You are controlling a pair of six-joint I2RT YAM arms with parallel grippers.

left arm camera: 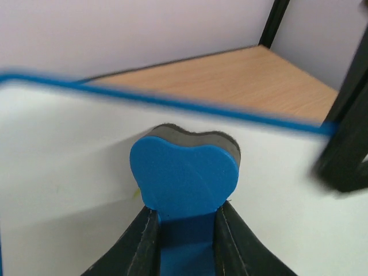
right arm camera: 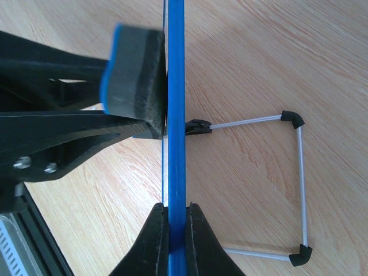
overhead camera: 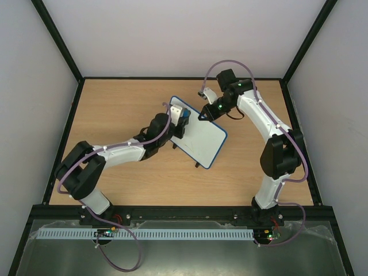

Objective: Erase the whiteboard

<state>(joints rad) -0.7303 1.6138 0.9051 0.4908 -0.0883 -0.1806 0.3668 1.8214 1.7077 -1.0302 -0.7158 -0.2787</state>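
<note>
The eraser is near the blue rim (overhead camera: 190,107) and the robot's right gripper, so next the left gripper wipes back away from both and down the whiteboard (overhead camera: 190,141).
The whiteboard (overhead camera: 202,138), white with a thin blue rim, stands tilted at mid-table. My right gripper (overhead camera: 206,115) is shut on its top edge; in the right wrist view the blue rim (right arm camera: 176,115) runs between my closed fingers (right arm camera: 154,241). My left gripper (overhead camera: 179,127) is shut on the blue-and-black eraser (overhead camera: 185,117). In the left wrist view the eraser (left arm camera: 184,172) presses its dark felt face against the white board (left arm camera: 69,149), near the upper rim. In the right wrist view the eraser (right arm camera: 135,75) touches the board's left face. No drawn marks show on the board, only a faint yellowish speck beside the eraser.
The board's wire stand (right arm camera: 299,184) with black corner feet rests on the wooden table (overhead camera: 126,103) behind it. Black frame posts and pale walls enclose the table. A metal rail (overhead camera: 184,233) runs along the near edge by the arm bases.
</note>
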